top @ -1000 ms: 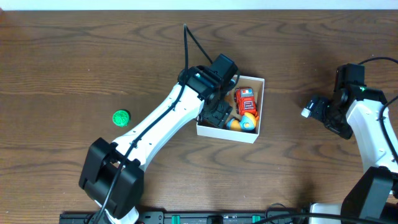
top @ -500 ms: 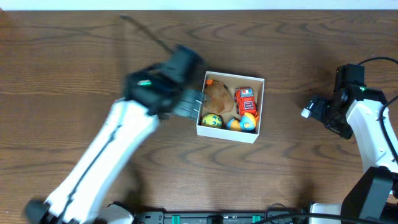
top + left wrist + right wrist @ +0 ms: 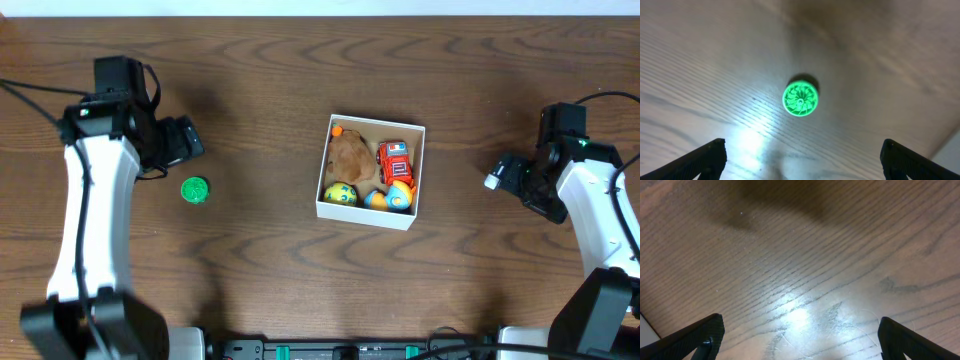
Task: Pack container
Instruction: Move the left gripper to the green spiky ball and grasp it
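Note:
The green toy [image 3: 195, 190] sits free of everything, centred ahead of the left gripper's open fingers, so the robot should keep lowering them until they are around its sides [image 3: 800, 98], then close them.
The container [image 3: 419, 176] is a small white box with a brown inside at the table's middle. It holds a brown plush toy [image 3: 350, 155], a red toy truck [image 3: 395, 161], a yellow-green ball [image 3: 340, 194] and an orange-blue toy [image 3: 395, 197]. A green round toy [image 3: 194, 189] lies on the table at the left; it also shows in the left wrist view [image 3: 800, 98]. My left gripper [image 3: 185, 140] is open and empty, just above the green toy. My right gripper [image 3: 505, 175] is open and empty at the right, away from the box.
The wooden table [image 3: 260, 270] fills the view. Cables run from the left arm at the far left edge. The right wrist view shows bare wood [image 3: 805, 280] and a bit of the box.
My left arm has swung from the box far to the left and now hovers by the green toy. The yellow-green ball and plush now show in the box. The right arm has not moved.

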Tool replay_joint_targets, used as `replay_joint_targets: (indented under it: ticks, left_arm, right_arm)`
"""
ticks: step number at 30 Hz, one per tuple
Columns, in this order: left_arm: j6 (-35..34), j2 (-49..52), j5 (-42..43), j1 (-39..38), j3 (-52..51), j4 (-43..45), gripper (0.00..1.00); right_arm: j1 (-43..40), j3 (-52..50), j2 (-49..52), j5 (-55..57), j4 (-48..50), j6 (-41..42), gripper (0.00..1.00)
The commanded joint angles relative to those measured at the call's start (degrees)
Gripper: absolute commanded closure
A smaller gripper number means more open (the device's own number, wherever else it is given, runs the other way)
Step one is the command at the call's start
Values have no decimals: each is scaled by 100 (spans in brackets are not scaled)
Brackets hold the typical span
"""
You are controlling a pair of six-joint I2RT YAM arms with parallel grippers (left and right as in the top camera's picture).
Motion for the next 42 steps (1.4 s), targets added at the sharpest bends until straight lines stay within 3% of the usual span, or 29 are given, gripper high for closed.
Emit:
replay_joint_targets:
  ticks: [1,11,27,29,31,33,39,42]
  left_arm:
    - [107,544,428,144,-326,164,2]
    - [105,1932,420,133,-391,509,2]
    - [105,2494,417,133,-391,595,1]
    - [105,2494,417,133,-391,590,6]
    - [105,2494,417,133,-391,586,20]
    - [105,2494,417,133,-391,586,22]
    - [105,2492,417,133,-391,588,45]
    - [105,2492,420,133,-389,590,49]
  right_arm:
    - [-26,35,-26,-15,-11,-70,1]
    - [-26,37,-26,-13,-11,-74,1]
    - [-26,35,-26,-13,-11,-120,1]
    - [-26,37,-26,-13,-11,-120,1]
    - [-26,35,-26,-13,-11,-120,1]
    - [-26,35,-26,-13,-13,-120,1]
    - [-26,37,-26,-13,-11,-133,1]
    - [-26,35,-26,-13,-11,-133,1]
